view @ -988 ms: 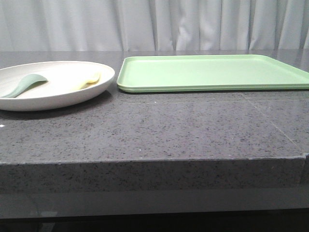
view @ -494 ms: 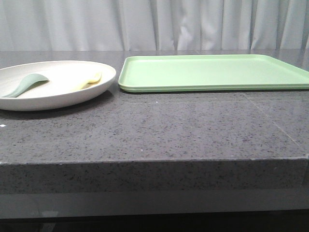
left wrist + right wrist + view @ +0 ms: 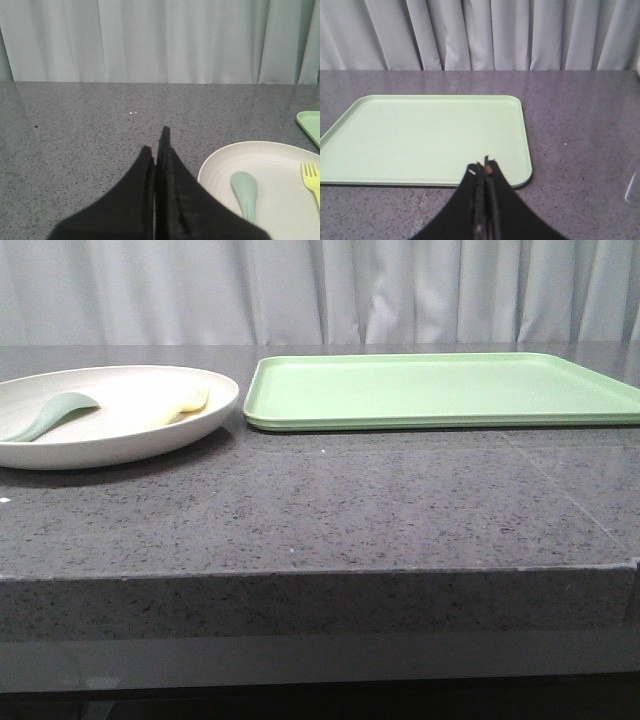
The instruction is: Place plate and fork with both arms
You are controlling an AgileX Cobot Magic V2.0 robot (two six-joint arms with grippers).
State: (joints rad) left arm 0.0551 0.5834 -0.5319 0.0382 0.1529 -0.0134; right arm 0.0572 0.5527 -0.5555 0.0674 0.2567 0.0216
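Note:
The plate and fork [image 3: 125, 412] are next to my left gripper and far from my right gripper, so next my left gripper picks up the plate and puts it on the light-green tray [image 3: 440, 390].
The cream-white plate [image 3: 120, 430] sits on the grey stone table at the far left, just left of the light-green tray [image 3: 440, 390]. On it lie the pale-yellow fork [image 3: 183, 407] and a grey-green spoon [image 3: 50, 415]. In the left wrist view the plate [image 3: 270, 165], fork [image 3: 311, 177] and spoon [image 3: 244, 192] lie beside my left gripper [image 3: 156, 142], which is shut and empty over bare table. My right gripper [image 3: 484, 167] is shut and empty, at the near edge of the tray [image 3: 425, 135]. Neither gripper shows in the front view.
The tray is bare. A white curtain [image 3: 320, 290] hangs behind the table. The table's front edge [image 3: 320, 575] runs across the front view, with a corner at the right.

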